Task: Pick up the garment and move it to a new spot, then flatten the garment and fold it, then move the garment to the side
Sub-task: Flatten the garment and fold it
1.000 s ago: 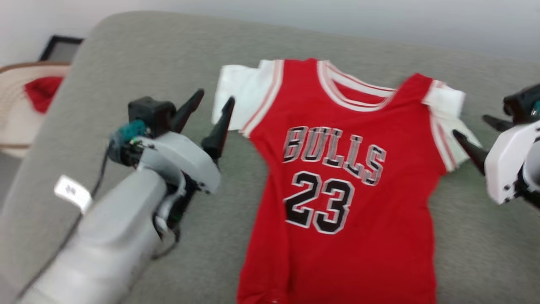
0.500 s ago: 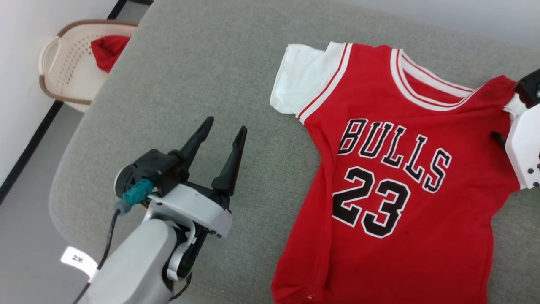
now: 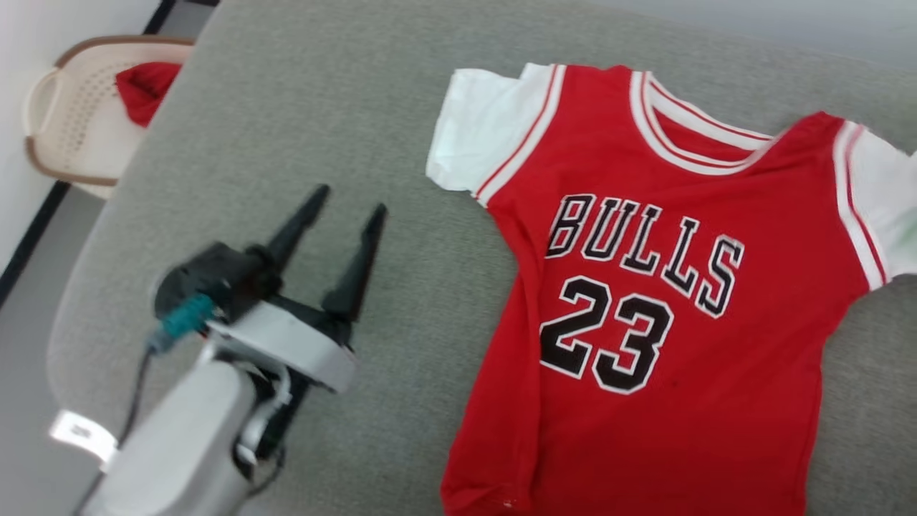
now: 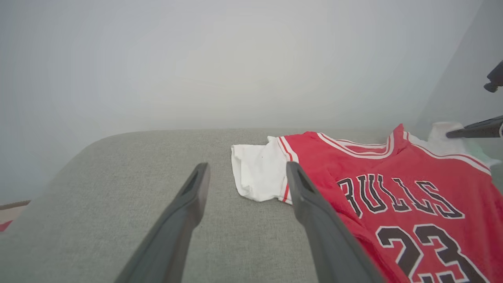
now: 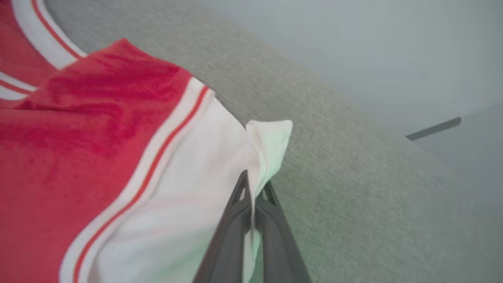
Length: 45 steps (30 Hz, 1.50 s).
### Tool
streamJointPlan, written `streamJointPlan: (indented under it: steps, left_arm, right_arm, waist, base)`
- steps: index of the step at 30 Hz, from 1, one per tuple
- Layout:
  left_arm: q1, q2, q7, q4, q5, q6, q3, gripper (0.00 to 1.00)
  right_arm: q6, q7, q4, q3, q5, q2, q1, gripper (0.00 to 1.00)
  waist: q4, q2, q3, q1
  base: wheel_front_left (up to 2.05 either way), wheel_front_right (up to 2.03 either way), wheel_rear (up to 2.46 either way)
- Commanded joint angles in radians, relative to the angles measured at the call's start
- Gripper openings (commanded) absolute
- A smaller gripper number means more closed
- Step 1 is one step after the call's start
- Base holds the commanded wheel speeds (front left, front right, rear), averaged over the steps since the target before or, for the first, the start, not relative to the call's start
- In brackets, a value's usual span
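Observation:
The robot's right gripper is already pinching the other white sleeve (image 4: 447,136), so I expect the garment's red body (image 3: 679,335) to hang down wide once both grippers lift.
The garment (image 3: 645,287), a red jersey with white sleeves, striped trim and a black 23, lies spread face up on the grey cushion (image 3: 322,107). My left gripper (image 3: 350,200) hovers open over bare cushion to the left of it, with nothing between its fingers. In the left wrist view the left gripper (image 4: 247,167) points at the near white sleeve of the garment (image 4: 393,188). My right gripper (image 5: 255,181) is shut on the edge of the other white sleeve of the garment (image 5: 78,137), whose cloth bunches up above the fingertips.
A cream basket (image 3: 43,143) holding a small red cloth (image 3: 143,86) stands on the floor beyond the cushion's left edge. The cushion's rounded edge drops to grey floor at the left. A pale wall rises behind.
My right gripper has closed on the white sleeve edge. The head camera has shifted, so the right gripper no longer shows in it. The left gripper stays open.

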Motion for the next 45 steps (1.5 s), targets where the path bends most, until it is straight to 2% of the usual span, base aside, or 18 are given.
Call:
streamJointPlan:
  steps: [1, 7, 8, 9, 11, 12, 13, 14, 18, 19, 21, 25, 27, 31, 35, 40, 45]
  left_arm:
    - [-0.030, 0.011, 0.013, -0.011, -0.010, -0.017, 0.008, 1.00]
    - [-0.139, 0.069, 0.106, -0.010, -0.036, -0.080, 0.009, 1.00]
    - [-0.139, 0.069, 0.106, -0.010, -0.036, -0.080, 0.009, 1.00]
    - [-0.196, 0.091, 0.152, 0.004, -0.035, -0.105, -0.011, 1.00]
    - [-0.264, 0.107, 0.196, 0.029, -0.038, -0.120, -0.033, 1.00]
    - [-0.298, 0.108, 0.222, 0.044, -0.049, -0.126, -0.049, 1.00]
    - [-0.333, 0.108, 0.251, 0.061, -0.063, -0.130, -0.065, 1.00]
    - [-0.375, 0.115, 0.278, 0.080, -0.064, -0.133, -0.086, 1.00]
    - [-0.551, 0.139, 0.372, 0.157, -0.115, -0.135, -0.221, 1.00]
    - [-0.551, 0.139, 0.372, 0.157, -0.115, -0.135, -0.221, 1.00]
    - [-0.635, 0.158, 0.406, 0.201, -0.145, -0.135, -0.304, 1.00]
    - [-0.774, 0.192, 0.486, 0.288, -0.231, -0.135, -0.451, 1.00]
    - [-0.826, 0.211, 0.537, 0.326, -0.286, -0.135, -0.515, 1.00]
    - [-0.924, 0.243, 0.612, 0.391, -0.351, -0.134, -0.634, 1.00]
    - [-0.995, 0.273, 0.691, 0.440, -0.429, -0.135, -0.695, 1.00]
    - [-1.054, 0.305, 0.789, 0.439, -0.515, -0.135, -0.727, 1.00]
    - [-1.048, 0.328, 0.926, 0.438, -0.593, -0.135, -0.744, 1.00]
  right_arm:
    - [-0.001, -0.019, 0.020, -0.031, 0.004, 0.002, 0.020, 0.00]
    - [-0.001, -0.067, 0.078, -0.120, 0.008, 0.025, 0.057, 0.00]
    - [-0.001, -0.067, 0.078, -0.120, 0.008, 0.025, 0.057, 0.00]
    - [-0.001, -0.089, 0.097, -0.151, 0.006, 0.040, 0.061, 0.00]
    - [-0.001, -0.121, 0.113, -0.177, -0.017, 0.046, 0.052, 0.00]
    - [-0.001, -0.140, 0.109, -0.185, -0.022, 0.060, 0.046, 0.24]
    - [-0.001, -0.159, 0.115, -0.206, -0.021, 0.069, 0.039, 0.95]
    - [-0.001, -0.181, 0.119, -0.225, -0.025, 0.073, 0.031, 1.00]
    - [-0.001, -0.296, 0.104, -0.314, -0.025, 0.114, 0.008, 1.00]
    - [-0.001, -0.296, 0.104, -0.314, -0.025, 0.114, 0.008, 1.00]
    - [-0.001, -0.364, 0.068, -0.360, -0.010, 0.136, 0.009, 1.00]
    - [-0.001, -0.455, -0.086, -0.392, 0.007, 0.173, 0.070, 1.00]
    - [-0.001, -0.475, -0.201, -0.366, -0.006, 0.185, 0.113, 1.00]
    - [-0.001, -0.460, -0.424, -0.353, -0.015, 0.202, 0.224, 1.00]
    - [-0.001, -0.417, -0.606, -0.390, -0.032, 0.243, 0.317, 1.00]
    - [-0.001, -0.360, -0.743, -0.461, -0.103, 0.286, 0.408, 1.00]
    - [-0.001, -0.315, -0.818, -0.519, -0.149, 0.320, 0.466, 1.00]
  waist:
    - [-0.035, -0.0001, 0.007, 0.0000]
    - [-0.095, -0.0001, 0.037, 0.0000]
    - [-0.095, -0.0001, 0.037, 0.0000]
    - [-0.113, -0.0001, 0.051, 0.0000]
    - [-0.133, -0.0001, 0.067, 0.0000]
    - [-0.143, -0.0001, 0.076, 0.0000]
    - [-0.154, -0.0001, 0.085, 0.0000]
    - [-0.165, -0.0001, 0.095, 0.0000]
    - [-0.212, -0.0001, 0.136, 0.0000]
    - [-0.212, -0.0001, 0.136, 0.0000]
    - [-0.237, -0.0001, 0.157, 0.0000]
    - [-0.299, -0.0001, 0.197, 0.0000]
    - [-0.330, -0.0001, 0.215, 0.0000]
    - [-0.384, -0.0001, 0.250, 0.0000]
    - [-0.442, -0.0001, 0.287, 0.0000]
    - [-0.488, -0.0001, 0.320, 0.0000]
    - [-0.503, -0.0001, 0.327, 0.0000]
  base:
    - [0.00, 0.00, 0.00]
    - [0.00, 0.00, 0.00]
    - [0.00, 0.00, 0.00]
    - [0.00, 0.00, 0.00]
    - [0.00, 0.00, 0.00]
    - [0.00, 0.00, 0.00]
    - [0.00, 0.00, 0.00]
    - [0.00, 0.00, 0.00]
    - [0.00, 0.00, 0.00]
    - [0.00, 0.00, 0.00]
    - [0.00, 0.00, 0.00]
    - [0.00, 0.00, 0.00]
    - [0.00, 0.00, 0.00]
    - [0.00, 0.00, 0.00]
    - [0.00, 0.00, 0.00]
    - [0.00, 0.00, 0.00]
    - [0.00, 0.00, 0.00]
